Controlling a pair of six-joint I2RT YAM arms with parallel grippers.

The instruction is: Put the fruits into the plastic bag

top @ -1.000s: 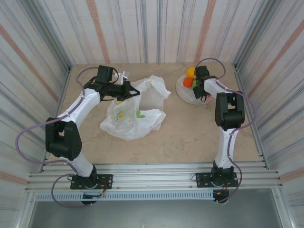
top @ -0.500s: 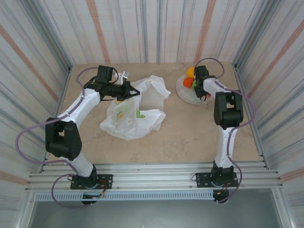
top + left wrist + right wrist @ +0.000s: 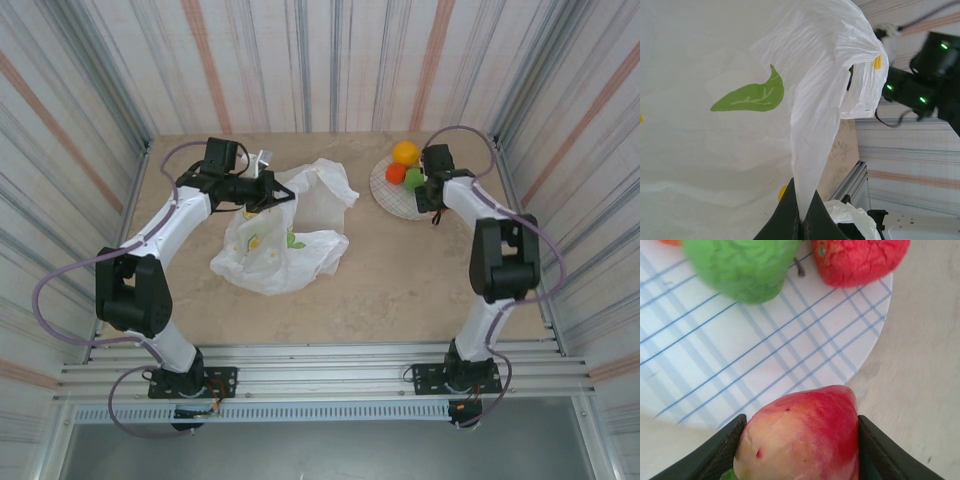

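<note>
My left gripper is holding the plastic bag's opening point(image 3: 324, 208) wide toward the plate, so my right gripper keeps carrying its fruit until it hangs inside the bag point(image 3: 304, 222).
The plastic bag point(image 3: 285, 240), white with leaf and lemon prints, lies crumpled at mid-left of the table. My left gripper point(image 3: 268, 190) is shut on a raised fold of it, and the bag point(image 3: 740, 100) hangs stretched from the gripper point(image 3: 801, 220), its mouth gaping. On the checked plate point(image 3: 388, 196) sit an orange point(image 3: 405, 152), a red-orange fruit point(image 3: 396, 173) and a green fruit point(image 3: 414, 178). My right gripper point(image 3: 432, 195) is at the plate's near-right rim. It point(image 3: 800, 440) is shut on a red-and-yellow strawberry point(image 3: 800, 432), above the plate point(image 3: 765, 355). A green fruit point(image 3: 740, 265) and a red fruit point(image 3: 860, 257) lie beyond.
Striped walls enclose the table on three sides, close behind the plate and to its right. Bare tabletop point(image 3: 400, 270) stretches between the bag and the right arm. An aluminium rail point(image 3: 320, 360) runs along the near edge.
The right arm's elbow has swung out to the right and its gripper has shifted toward the plate's near-right rim, uncovering the green fruit. The left arm and bag have not moved.
</note>
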